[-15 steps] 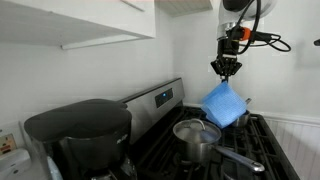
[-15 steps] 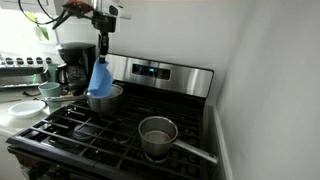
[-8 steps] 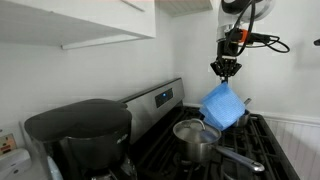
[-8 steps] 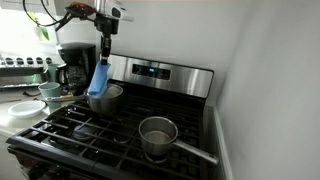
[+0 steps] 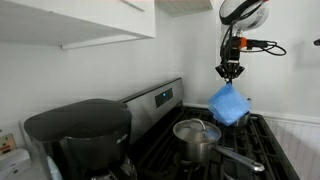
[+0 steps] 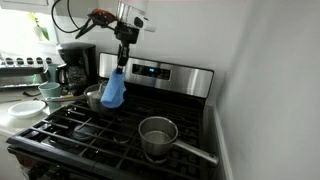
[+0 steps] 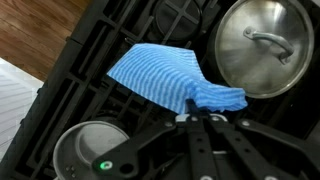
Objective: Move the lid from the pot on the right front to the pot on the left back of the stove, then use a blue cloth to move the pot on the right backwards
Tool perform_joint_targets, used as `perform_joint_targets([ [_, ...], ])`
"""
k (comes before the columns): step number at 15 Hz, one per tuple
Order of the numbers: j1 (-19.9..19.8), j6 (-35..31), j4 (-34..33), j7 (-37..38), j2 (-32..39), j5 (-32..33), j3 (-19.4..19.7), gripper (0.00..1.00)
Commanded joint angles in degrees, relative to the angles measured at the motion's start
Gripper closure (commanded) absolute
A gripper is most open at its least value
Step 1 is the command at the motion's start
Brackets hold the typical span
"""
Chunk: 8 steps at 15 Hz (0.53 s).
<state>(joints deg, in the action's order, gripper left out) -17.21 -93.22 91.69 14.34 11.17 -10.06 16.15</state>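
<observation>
The robot's gripper has the blue cloth hanging free (image 6: 112,91) and a clear way to the open steel pot (image 6: 157,131), so it should keep going there and let go over the pot's rim.
My gripper (image 6: 124,64) is shut on a blue cloth (image 6: 114,90) that hangs from it above the middle back of the stove (image 6: 70,128). In an exterior view the gripper (image 5: 231,72) holds the cloth (image 5: 229,104) over the burners. In the wrist view the fingertips (image 7: 196,116) pinch one edge of the cloth (image 7: 160,78). The steel pot with the lid on (image 7: 262,45) sits at the left back (image 6: 94,98). The open steel pot (image 6: 157,136) with a long handle sits at the right front, also seen in the wrist view (image 7: 88,152).
A black coffee maker (image 6: 75,62) stands on the counter left of the stove, large in an exterior view (image 5: 80,135). The stove's control panel (image 6: 155,72) rises at the back. A white wall runs along the right side (image 6: 270,90).
The gripper has carried the hanging blue cloth sideways, from above the lidded left back pot towards the middle of the stove.
</observation>
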Motion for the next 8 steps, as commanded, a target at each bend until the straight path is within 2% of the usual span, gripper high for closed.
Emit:
perform_joint_targets([
  [1,-3.17,4.47,-7.93,-3.26,7.45,-3.85,0.62,1.00],
  [8,-9.46,7.98,-19.69,-4.42,18.89,-5.71,0.32,1.00],
])
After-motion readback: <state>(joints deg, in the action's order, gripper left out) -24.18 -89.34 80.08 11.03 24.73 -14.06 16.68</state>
